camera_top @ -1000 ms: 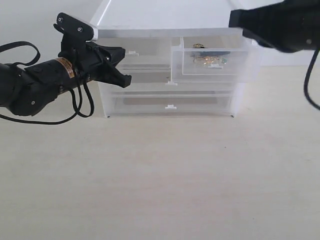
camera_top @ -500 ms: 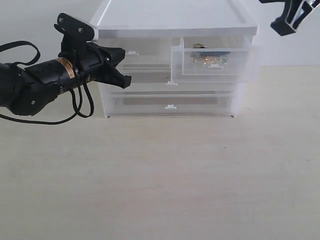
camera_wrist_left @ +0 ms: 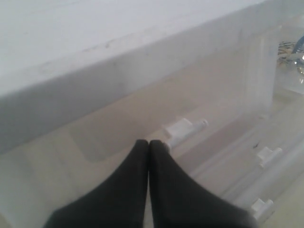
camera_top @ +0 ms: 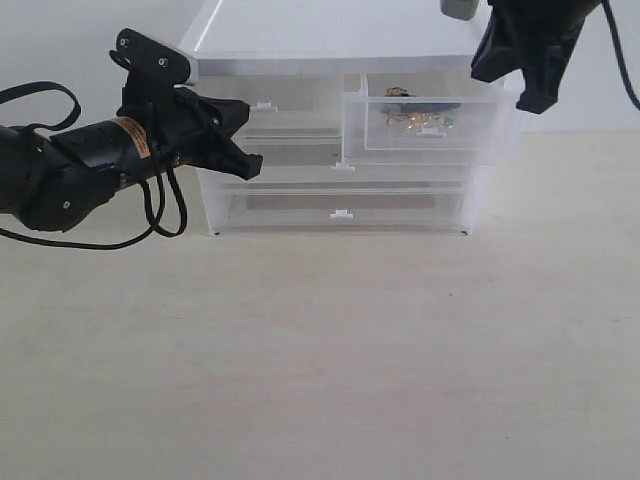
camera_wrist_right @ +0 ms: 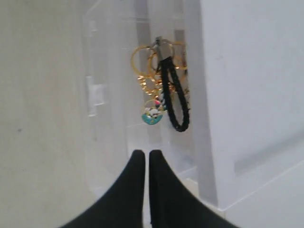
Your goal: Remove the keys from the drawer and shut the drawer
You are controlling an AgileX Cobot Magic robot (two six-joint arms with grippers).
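I should first pull the drawer's front (camera_top: 478, 135) further out with my right gripper, because the keys (camera_wrist_right: 164, 83) are close to the cabinet's top edge in the partly open drawer.
The drawer (camera_top: 480, 140), the right half-width one, stands pulled out of the white cabinet (camera_top: 340, 40). The keys (camera_top: 415, 119) lie inside it: gold rings, a small charm and a black loop strap (camera_wrist_right: 174, 102), all seen from above in the right wrist view. My right gripper (camera_top: 530, 92) hangs above the drawer's right end, its fingers (camera_wrist_right: 137, 164) shut and empty, short of the keys (camera_wrist_right: 159, 90). My left gripper (camera_top: 246, 140) is shut with nothing in it, just in front of the left twin drawer's tab handle (camera_wrist_left: 184, 128).
Two full-width drawers (camera_top: 342, 205) below are closed, each with a small tab. The open drawer's own tab handle (camera_wrist_right: 97, 93) juts from its front wall. Beige tabletop (camera_top: 330, 350) spreads in front of the cabinet.
My right arm has swung in from the upper right and come down over the open drawer's right end. The left arm, the drawer and the keys have not moved.
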